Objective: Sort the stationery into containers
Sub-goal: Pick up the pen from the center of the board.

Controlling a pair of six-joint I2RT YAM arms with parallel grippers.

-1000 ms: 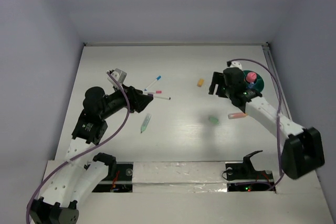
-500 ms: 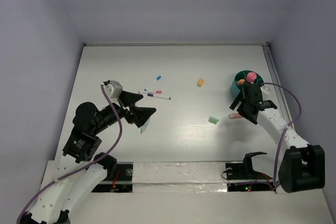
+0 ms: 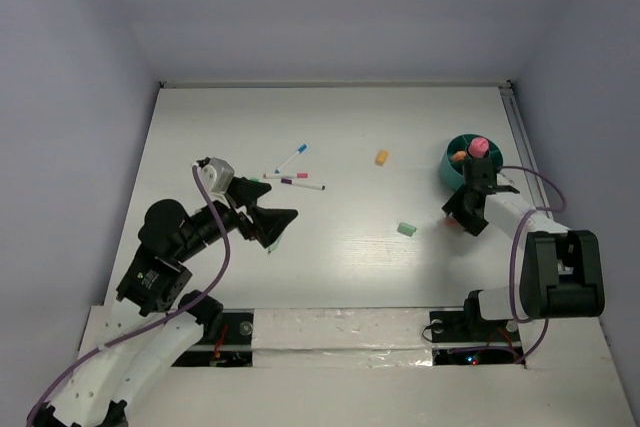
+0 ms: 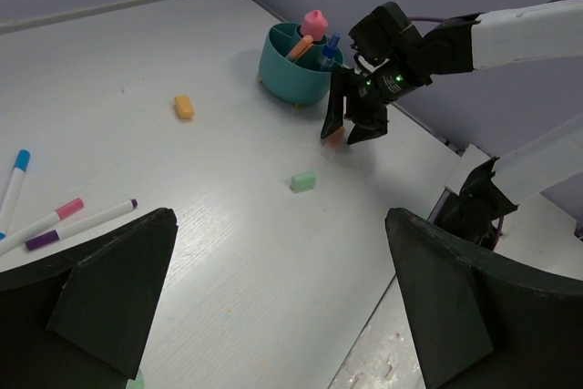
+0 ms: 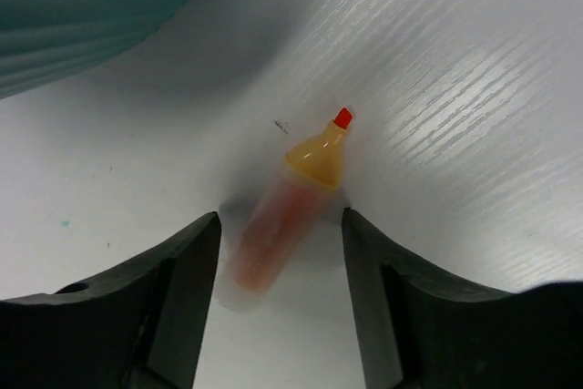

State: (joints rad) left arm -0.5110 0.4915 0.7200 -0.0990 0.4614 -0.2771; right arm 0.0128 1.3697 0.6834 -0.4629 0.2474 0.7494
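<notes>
Next, my right gripper passes the tube to my left gripper and then gets the orange cap in the middle of the table (image 3: 381, 157), because the orange tube's red tip (image 5: 342, 118) is uncovered.
My right gripper (image 3: 462, 215) is down at the table just near of the teal holder (image 3: 463, 160). Its jaws stand open on either side of an orange tube with a red tip (image 5: 291, 211), a gap showing on both sides. The holder (image 4: 293, 66) contains a pink-topped piece (image 4: 314, 22) and some pens. My left gripper (image 3: 277, 219) hangs wide open, holding nothing, over the pale green pen (image 3: 273, 245), which it mostly hides. Three white markers (image 3: 293, 179) lie just beyond it. An orange eraser (image 3: 381, 157) and a green eraser (image 3: 406, 230) rest mid-table.
The holder's teal wall (image 5: 82, 15) is close to my right fingers. The white side wall and table edge (image 3: 520, 137) run just right of the holder. Taped mounting boards with cables (image 3: 340, 332) line the near edge.
My left arm drew back toward the near left and its jaws opened wide. My right gripper swung from left of the holder down to the orange tube, jaws narrowing around it.
</notes>
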